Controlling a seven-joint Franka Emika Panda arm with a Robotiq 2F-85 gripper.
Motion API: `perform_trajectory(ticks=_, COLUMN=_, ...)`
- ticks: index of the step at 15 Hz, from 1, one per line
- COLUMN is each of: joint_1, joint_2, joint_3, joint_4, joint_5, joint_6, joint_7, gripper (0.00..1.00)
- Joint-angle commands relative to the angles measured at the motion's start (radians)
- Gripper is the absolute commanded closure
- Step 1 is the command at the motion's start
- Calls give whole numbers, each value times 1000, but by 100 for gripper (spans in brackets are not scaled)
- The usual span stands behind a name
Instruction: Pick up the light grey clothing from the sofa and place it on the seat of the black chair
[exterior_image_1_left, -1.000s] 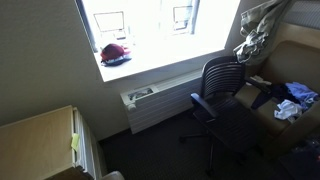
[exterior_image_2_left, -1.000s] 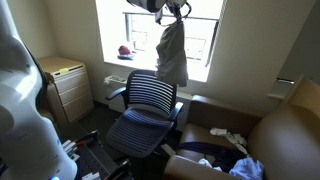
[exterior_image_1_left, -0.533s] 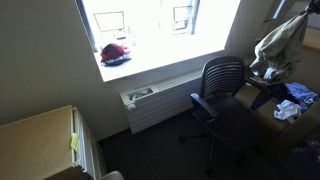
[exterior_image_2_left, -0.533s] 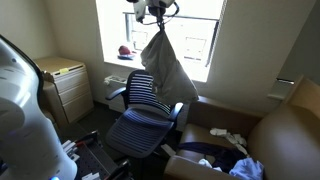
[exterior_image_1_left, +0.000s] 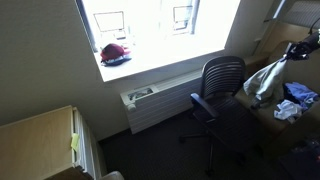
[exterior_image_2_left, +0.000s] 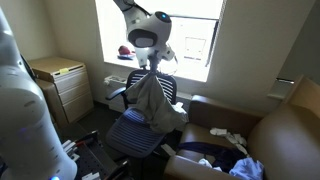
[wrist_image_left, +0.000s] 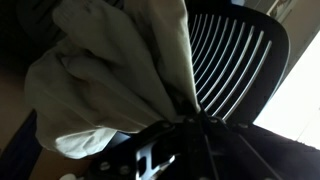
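Note:
The light grey clothing (exterior_image_2_left: 156, 106) is hanging in front of the chair's backrest, above an open seat (exterior_image_2_left: 131, 135). The robot's gripper keeps moving down across the seat until the clothing gathers there.
The light grey clothing (exterior_image_2_left: 155, 102) hangs from my gripper (exterior_image_2_left: 148, 68), which is shut on its top. It dangles in front of the backrest of the black chair (exterior_image_2_left: 140, 132), with its lower end close above the seat. In an exterior view the clothing (exterior_image_1_left: 264, 78) hangs beside the chair (exterior_image_1_left: 222, 100). In the wrist view the cloth (wrist_image_left: 115, 75) fills the left, pinched at my gripper (wrist_image_left: 195, 118), with the chair's ribbed backrest (wrist_image_left: 232, 60) behind it.
The brown sofa (exterior_image_2_left: 275, 135) holds blue and white clothes (exterior_image_2_left: 235, 155); they also show in an exterior view (exterior_image_1_left: 292, 98). A red item (exterior_image_1_left: 115, 53) lies on the windowsill. A wooden cabinet (exterior_image_2_left: 62, 85) stands by the wall. A radiator (exterior_image_1_left: 160, 100) is under the window.
My gripper has come down with the clothing, from high in front of the window to just above the chair. The cloth now hangs over the seat.

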Motion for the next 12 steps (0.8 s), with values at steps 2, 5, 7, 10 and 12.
perform_trajectory(ticks=2, joint_1=-32, joint_2=188, joint_3=124, joint_4=68, joint_5=345, joint_6=232, joint_7=-349, gripper=100)
perform_trajectory(ticks=5, joint_1=-107, joint_2=316, joint_3=297, joint_4=181, joint_5=613, joint_6=328, joint_7=-555, gripper=100)
perform_trajectory(ticks=7, joint_1=-116, joint_2=367, joint_3=371, joint_4=237, joint_5=786, joint_6=347, joint_7=-710, gripper=100)
perform_trajectory(ticks=10, joint_1=-62, joint_2=428, joint_3=392, joint_4=286, joint_5=1018, joint_6=315, joint_7=-902, gripper=100)
perform_trajectory(ticks=12, joint_1=-42, joint_2=477, joint_3=393, joint_4=314, joint_5=1063, joint_6=294, joint_7=-913, gripper=100)
